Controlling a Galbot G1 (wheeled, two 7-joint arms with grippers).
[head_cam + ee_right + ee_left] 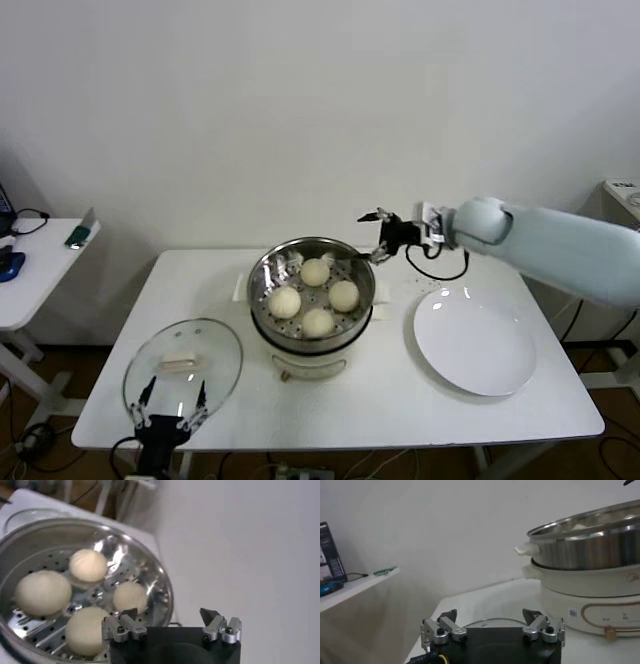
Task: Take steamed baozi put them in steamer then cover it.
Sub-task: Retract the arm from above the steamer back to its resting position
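Observation:
Next, I roll my left gripper on edge before I close it across the bar handle, because the cover's bar handle (180, 361) runs along the spread of my left gripper's fingers.
Four cream-white baozi (316, 296) lie on the perforated tray inside the steel steamer (352, 262) at the table's middle; they also show in the right wrist view (42, 592). My right gripper (378, 234) is open and empty, in the air just beyond the steamer's far right rim. The glass cover (183, 368) with its cream bar handle lies flat at the front left of the table. My left gripper (172, 402) is open and empty at the cover's near edge. The left wrist view shows the steamer (590, 545) on its cream base.
An empty white plate (474, 340) lies to the right of the steamer. A side table (40, 262) with small items stands at far left. The white wall is close behind the table.

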